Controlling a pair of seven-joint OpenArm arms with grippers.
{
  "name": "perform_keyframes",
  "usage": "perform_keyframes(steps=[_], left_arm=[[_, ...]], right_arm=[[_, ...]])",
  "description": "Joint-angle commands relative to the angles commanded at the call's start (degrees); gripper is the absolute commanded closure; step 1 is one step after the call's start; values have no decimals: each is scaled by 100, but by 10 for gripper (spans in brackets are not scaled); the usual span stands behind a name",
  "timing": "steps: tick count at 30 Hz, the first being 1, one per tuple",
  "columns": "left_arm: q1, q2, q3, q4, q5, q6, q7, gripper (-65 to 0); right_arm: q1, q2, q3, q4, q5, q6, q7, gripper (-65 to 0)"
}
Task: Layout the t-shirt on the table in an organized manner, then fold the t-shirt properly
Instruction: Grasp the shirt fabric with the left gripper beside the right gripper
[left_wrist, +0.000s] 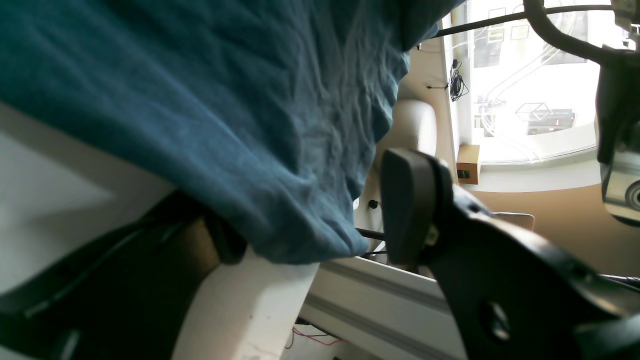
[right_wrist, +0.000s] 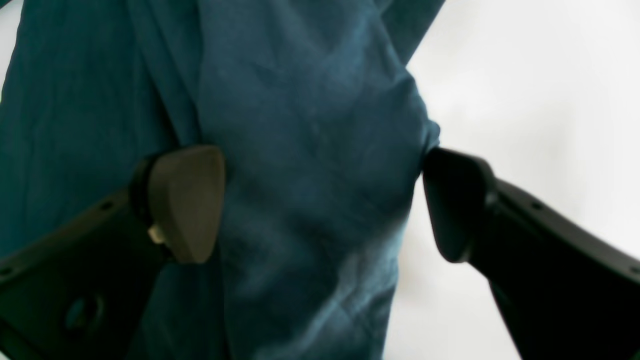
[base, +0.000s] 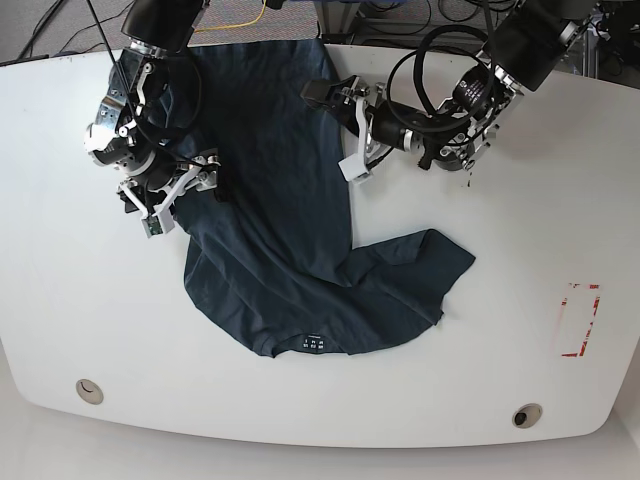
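Note:
The dark navy t-shirt has long loose folds (base: 268, 240) running down it, so its narrow body (base: 290, 165) will spread out wide when my left gripper pulls the t-shirt's upper edge away.
The dark navy t-shirt (base: 280, 250) lies rumpled on the white table (base: 500, 350), its collar label toward the front edge and a flap bunched out to the right. My right gripper (base: 185, 195) is at the shirt's left edge. In the right wrist view it (right_wrist: 320, 205) is open, its fingers (right_wrist: 185, 200) straddling a raised fold of the t-shirt (right_wrist: 300, 125). My left gripper (base: 335, 130) is open at the shirt's upper right edge. In the left wrist view, cloth (left_wrist: 200, 100) drapes over one side of it (left_wrist: 310, 225), and only one finger (left_wrist: 410, 205) shows clearly.
A red tape rectangle (base: 575, 320) marks the table at the right. Two round grommet holes (base: 88, 390) (base: 527, 414) sit near the front edge. Cables hang behind the table's far edge (base: 400, 20).

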Motion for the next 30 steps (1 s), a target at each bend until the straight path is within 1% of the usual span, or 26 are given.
perform_keyframes(steps=[3,4,6,9,12,15,17,19,22,25,27,29,30], left_arm=[[-53,0,220,0,185,-18,0,-368],[-70,0,255,0,229,-18,0,-357],[-123,9,299,-9,299,-26,0,-299],[-132,88,308,-9,457,-26,0,-175],[-132,149,299,-18,589,-18,0,-85],[-132,149,299,-18,659,-9,0,-18],[-132,132,299,-18,659,-9,0,0],[-132,62,290,0,659,-9,9,0],[-123,-229,299,9,633,-18,9,0],[-114,-431,299,18,633,-26,9,0],[-62,-633,299,35,624,-35,9,0],[18,-949,299,167,624,-35,9,0],[35,-1020,299,211,624,-35,9,0]], right_arm=[[0,0,0,0,0,0,0,-574],[0,0,0,0,0,0,0,-574],[0,0,0,0,0,0,0,-574],[0,0,0,0,0,0,0,-560],[0,0,0,0,0,0,0,-553],[9,9,0,0,0,0,0,-553],[18,9,0,9,0,0,0,-553],[26,9,0,70,0,0,0,-553],[26,9,0,264,0,0,0,-556],[26,-18,0,457,0,0,0,-560],[35,-26,0,607,0,0,0,-560],[62,-35,0,756,0,0,0,-561],[105,-35,0,782,0,0,0,-561]])
